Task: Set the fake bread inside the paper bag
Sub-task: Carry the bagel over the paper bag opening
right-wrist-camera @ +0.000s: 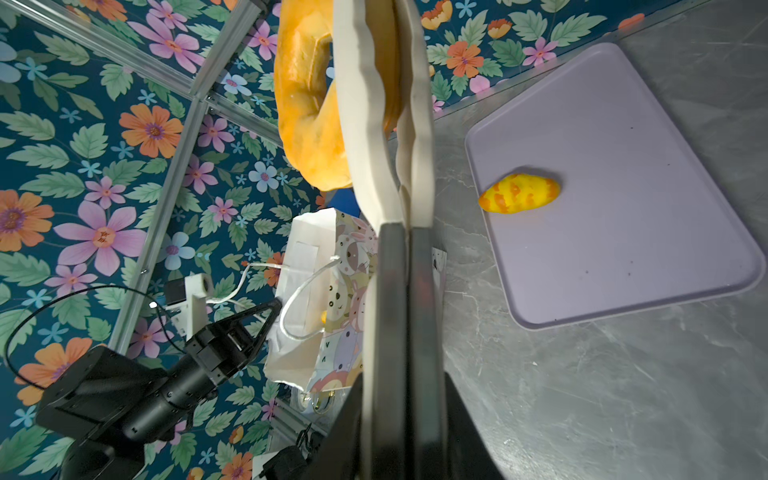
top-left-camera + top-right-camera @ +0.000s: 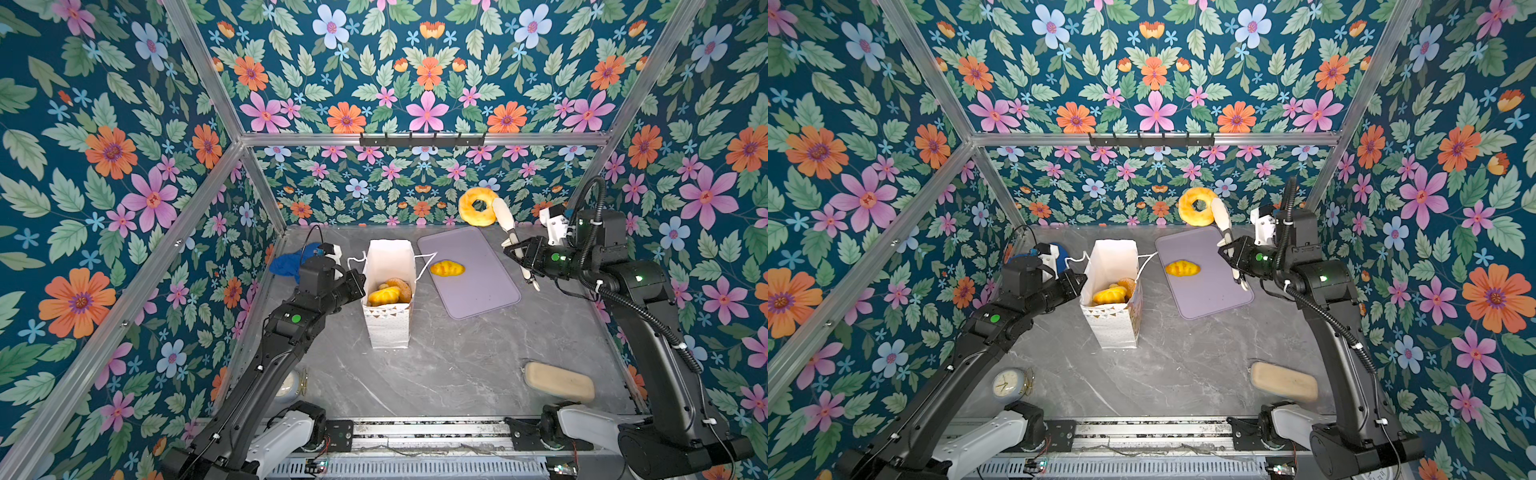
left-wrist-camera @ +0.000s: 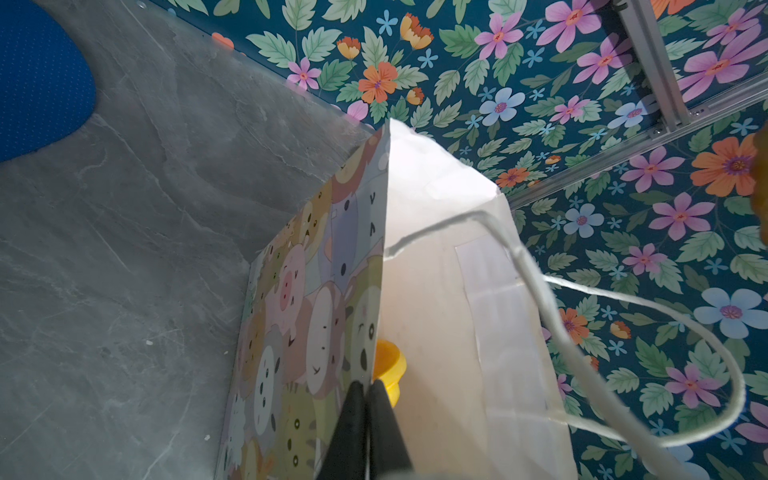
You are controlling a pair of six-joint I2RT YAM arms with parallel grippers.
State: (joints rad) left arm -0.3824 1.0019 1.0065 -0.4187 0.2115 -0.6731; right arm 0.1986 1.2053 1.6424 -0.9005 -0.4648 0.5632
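My right gripper is holding the ring bagel [image 2: 466, 209] higher than the paper bag's rim, so it should keep on toward the paper bag's wide opening [image 2: 389, 274] and let go inside it.
The paper bag [image 2: 388, 328] [image 2: 1117, 328] stands upright mid-table with several pieces of fake bread [image 2: 386, 293] [image 2: 1111, 294] inside. My left gripper [image 2: 359, 278] [image 3: 369, 384] is shut on the bag's left rim [image 3: 436, 311], and a yellow bread piece [image 3: 390, 365] shows just inside. My right gripper [image 2: 515, 249] [image 1: 407, 226] is shut on white tongs [image 2: 503, 214] [image 1: 374, 124]. The tongs pinch a ring bagel [image 2: 478, 206] [image 2: 1198, 206] [image 1: 307, 104], held high above the tray's far corner. A yellow striped croissant [image 2: 446, 268] [image 1: 519, 193] lies on the lilac tray [image 2: 478, 299] [image 1: 623, 249].
A flat pale-beige oblong [image 2: 559, 381] [image 2: 1283, 381] lies at the front right. A blue cloth [image 2: 286, 264] [image 3: 37, 79] sits behind the left arm. A small clock [image 2: 1009, 384] stands at the front left. Floral walls enclose the table on three sides.
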